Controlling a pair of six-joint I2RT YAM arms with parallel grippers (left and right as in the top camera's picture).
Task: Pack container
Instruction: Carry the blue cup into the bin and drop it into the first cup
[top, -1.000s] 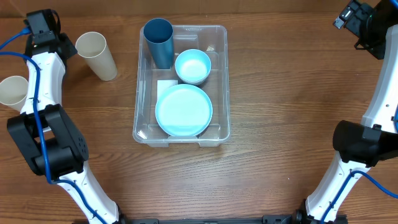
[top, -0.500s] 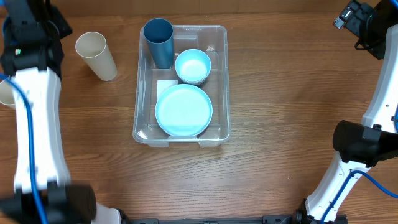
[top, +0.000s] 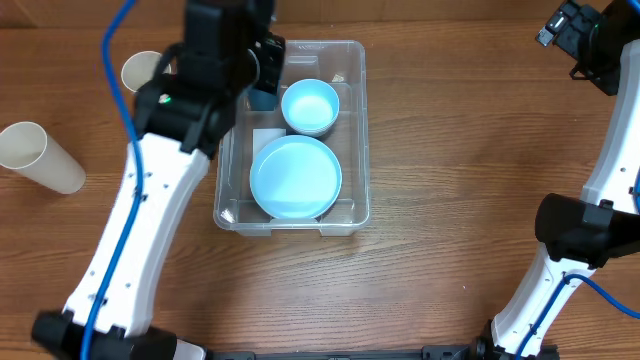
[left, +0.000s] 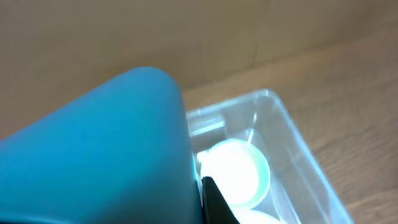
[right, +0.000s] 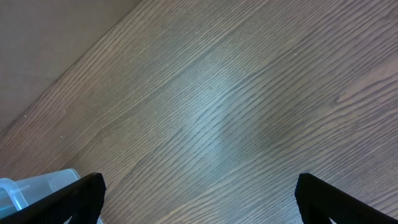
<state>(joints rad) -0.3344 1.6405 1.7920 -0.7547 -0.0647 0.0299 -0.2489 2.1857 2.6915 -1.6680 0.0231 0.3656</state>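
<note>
My left gripper should go on lowering the dark blue cup (left: 112, 143) until it settles, then let go, because the cup points down over the container's back corner (top: 262, 99), clear of the bowl.
The clear container (top: 360, 130) sits at the table's middle and holds a light blue plate (top: 295, 178), a light blue bowl (top: 310, 105) and a dark blue cup (top: 263, 98) in its back left corner. My left gripper (top: 250, 62) is over that corner. In the left wrist view the blue cup (left: 93, 149) fills the left side, with one finger (left: 214, 202) pressed against its side and the other finger hidden. The bowl (left: 239, 171) and the container wall (left: 292, 130) show beyond. My right gripper (right: 199, 193) is open and empty above bare table at the far right (top: 575, 30).
A cream paper cup (top: 42, 157) stands at the left edge of the table. Another cream cup (top: 138, 68) stands left of the container, partly hidden by my left arm. A corner of the container (right: 18, 186) shows in the right wrist view.
My left arm has swung from the far left edge over to the container's back left corner and now covers the blue cup. The right arm has not moved.
</note>
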